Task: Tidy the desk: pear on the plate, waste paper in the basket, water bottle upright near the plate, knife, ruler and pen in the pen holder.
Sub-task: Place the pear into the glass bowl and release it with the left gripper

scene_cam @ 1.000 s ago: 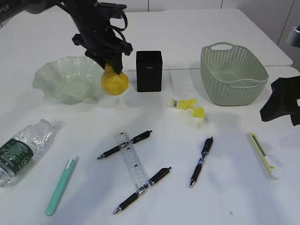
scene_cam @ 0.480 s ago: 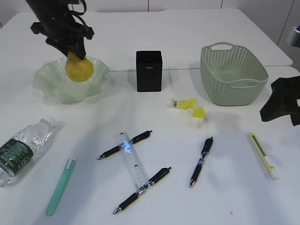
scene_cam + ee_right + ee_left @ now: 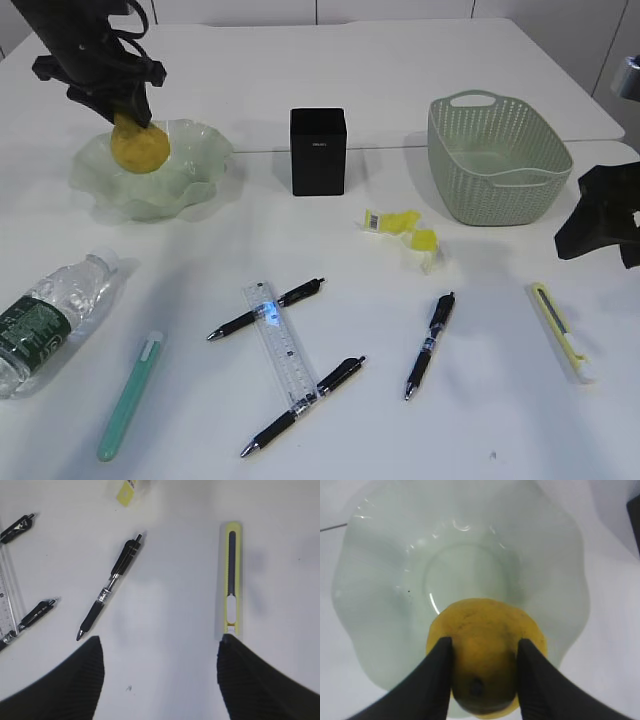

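Observation:
My left gripper should keep lowering the yellow pear (image 3: 140,152) toward the plate's middle (image 3: 168,180) until the pear rests there, because it hangs bottom down over the empty pale green plate.
My left gripper (image 3: 126,118) (image 3: 485,641) is shut on the yellow pear (image 3: 138,148) (image 3: 487,625), holding it over the left part of the pale green plate (image 3: 205,152) (image 3: 470,545). Whether the pear touches the plate I cannot tell. The black pen holder (image 3: 318,151) stands mid-table, the green basket (image 3: 497,155) to its right. Yellow waste paper (image 3: 401,231) lies between them. The water bottle (image 3: 45,318) lies on its side at the left edge. A clear ruler (image 3: 276,345) crosses two black pens (image 3: 266,308). My right gripper (image 3: 161,639) hangs open by the yellow knife (image 3: 231,592) (image 3: 563,330).
A teal slim cutter-like tool (image 3: 127,396) lies front left. A third black pen (image 3: 430,345) (image 3: 110,592) lies between the ruler and the knife. The right arm's dark body (image 3: 603,225) hovers at the right table edge.
The left arm has carried the pear leftward, from beside the pen holder to over the plate's left part. The right arm has not moved.

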